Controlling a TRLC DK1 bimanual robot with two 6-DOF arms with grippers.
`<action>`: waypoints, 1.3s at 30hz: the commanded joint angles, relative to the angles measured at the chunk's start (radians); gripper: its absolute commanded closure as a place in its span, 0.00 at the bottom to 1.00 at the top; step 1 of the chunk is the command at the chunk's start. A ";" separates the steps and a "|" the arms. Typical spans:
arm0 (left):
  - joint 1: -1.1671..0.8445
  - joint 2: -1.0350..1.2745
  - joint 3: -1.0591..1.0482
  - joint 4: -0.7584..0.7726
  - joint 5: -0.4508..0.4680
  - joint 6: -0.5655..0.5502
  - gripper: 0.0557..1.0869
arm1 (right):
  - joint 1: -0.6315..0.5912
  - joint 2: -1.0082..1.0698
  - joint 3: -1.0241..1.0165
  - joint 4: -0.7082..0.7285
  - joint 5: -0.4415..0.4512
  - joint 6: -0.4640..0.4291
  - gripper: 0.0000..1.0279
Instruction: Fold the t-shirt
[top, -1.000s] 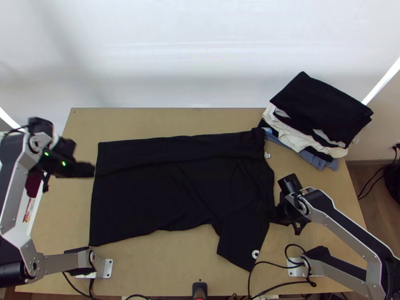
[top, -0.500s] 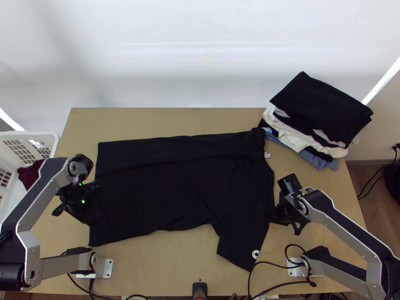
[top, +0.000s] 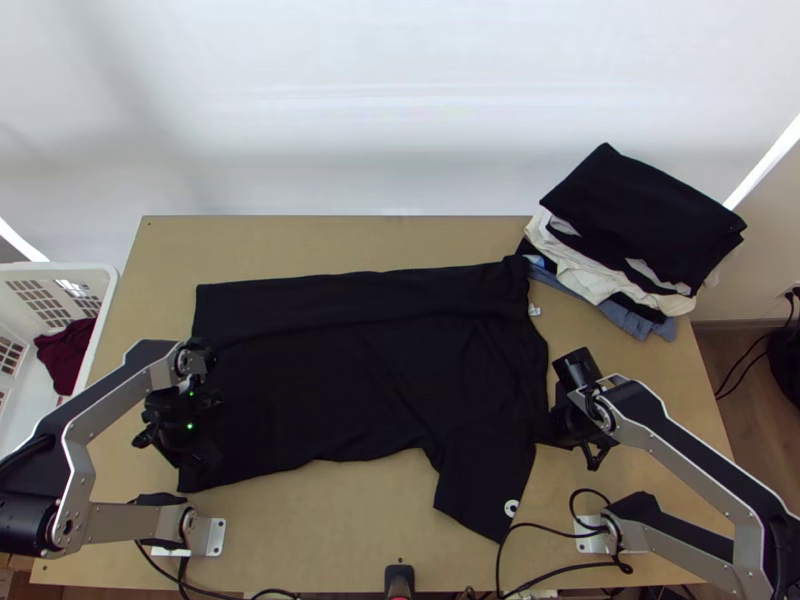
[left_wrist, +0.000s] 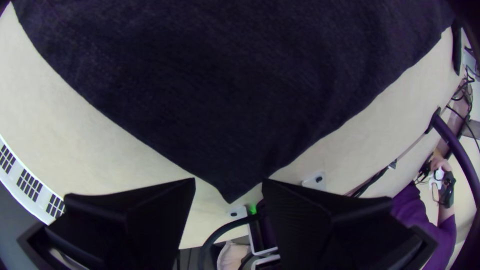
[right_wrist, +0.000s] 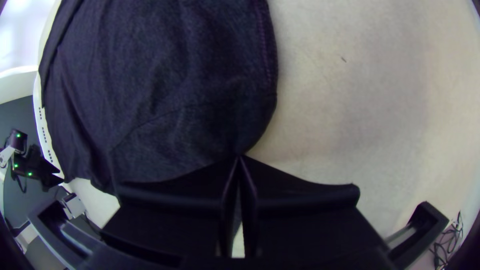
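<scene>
The sleeve (top: 485, 482) lies loose past the shirt's near side (top: 425, 449). I expect the sleeve to trail along and end up within the folded strip when I fold that side over.
A black t-shirt (top: 350, 370) lies spread on the table, its far long side in a folded band, one sleeve toward the near edge. Over its near left corner is my left gripper (top: 200, 465). In the left wrist view the left gripper (left_wrist: 229, 182) stands open, the shirt's corner (left_wrist: 231, 192) lying between its fingertips. My right gripper (top: 560, 432) is at the shirt's right side, near the sleeve. In the right wrist view the right gripper (right_wrist: 240, 159) is shut on the shirt's edge (right_wrist: 200, 145).
A stack of folded clothes (top: 640, 220) stands at the far right. A white basket (top: 100, 300) with a dark red cloth (top: 65, 355) is beyond the left edge. Cables (top: 560, 530) run along the near edge. In the left wrist view, a person's hand (left_wrist: 440, 162) holds a device.
My left gripper has come from beyond the shirt's left edge toward the near edge, over the near left corner. The right arm and the shirt have kept still.
</scene>
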 joint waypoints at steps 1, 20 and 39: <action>-0.011 0.051 -0.032 0.006 -0.031 -0.021 0.32 | 0.009 -0.010 -0.011 0.008 -0.004 -0.007 0.97; -0.060 0.112 -0.133 0.135 -0.021 -0.043 0.96 | 0.002 -0.007 0.023 0.008 -0.003 -0.029 0.97; 0.090 0.026 0.026 0.132 0.037 -0.007 0.96 | -0.328 -0.119 0.031 -0.131 0.008 -0.372 0.97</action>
